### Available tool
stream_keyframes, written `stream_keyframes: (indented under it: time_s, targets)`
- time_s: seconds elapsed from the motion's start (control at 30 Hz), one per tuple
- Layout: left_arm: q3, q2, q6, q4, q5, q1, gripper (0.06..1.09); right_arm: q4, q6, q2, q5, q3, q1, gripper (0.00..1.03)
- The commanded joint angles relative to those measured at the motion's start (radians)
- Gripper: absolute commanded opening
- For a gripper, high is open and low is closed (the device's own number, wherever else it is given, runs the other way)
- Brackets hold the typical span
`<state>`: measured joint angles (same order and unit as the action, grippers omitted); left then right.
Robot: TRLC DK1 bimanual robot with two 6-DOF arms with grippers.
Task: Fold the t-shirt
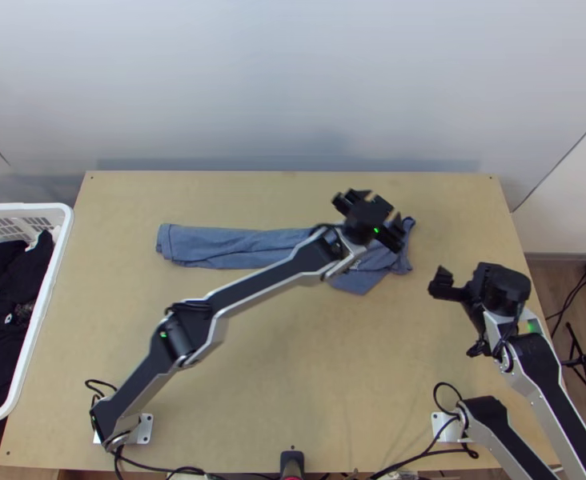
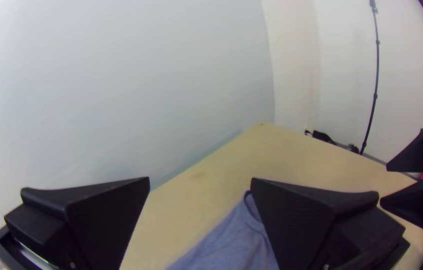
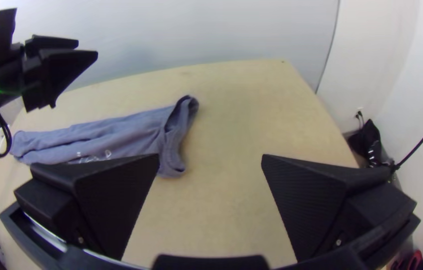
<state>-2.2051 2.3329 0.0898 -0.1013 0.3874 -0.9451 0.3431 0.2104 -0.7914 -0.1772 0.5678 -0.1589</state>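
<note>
A loose corner [image 1: 362, 282] sticks out of the narrow folded t-shirt. The blue t-shirt [image 1: 237, 246] will hang down in a long, narrow bundle when I lift it by one end with my right gripper.
In the top view my left gripper [image 1: 379, 210] is over the right end of the blue t-shirt [image 1: 249, 246], while my right gripper [image 1: 451, 294] stands off to the shirt's right. The t-shirt lies folded into a long narrow strip, wider at its right end, where a corner points toward the near edge. In the left wrist view my left gripper [image 2: 200, 182] is open, with the t-shirt [image 2: 236, 240] beyond it. My right gripper [image 3: 210, 160] is open too in the right wrist view, its fingers apart and holding nothing; the t-shirt [image 3: 121, 131] has its neckline end nearest.
A white basket [image 1: 67, 232] with dark clothes [image 1: 21, 272] stands at the table's left edge. Bare wooden table [image 1: 293, 384] lies on the near side of the shirt. Cables [image 1: 421, 454] run along the near edge. A stand [image 1: 585, 372] is on the floor at the right.
</note>
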Motion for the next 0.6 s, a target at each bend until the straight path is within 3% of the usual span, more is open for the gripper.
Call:
stream_keyframes:
  time_s: [0.0,0.17,0.57]
  targets:
    - [0.114,-0.172,-0.018,-0.144,0.008,0.088,1.04,0.082,0.027,-0.045,0.148,0.003,-0.091,0.95]
    - [0.303,-0.331,-0.016,-0.138,0.008,0.152,1.04,0.125,0.020,-0.138,0.226,-0.016,-0.189,0.95]
    - [0.574,-0.690,-0.010,-0.136,0.008,0.261,1.04,-0.001,0.049,-0.483,0.240,0.093,-0.301,0.95]
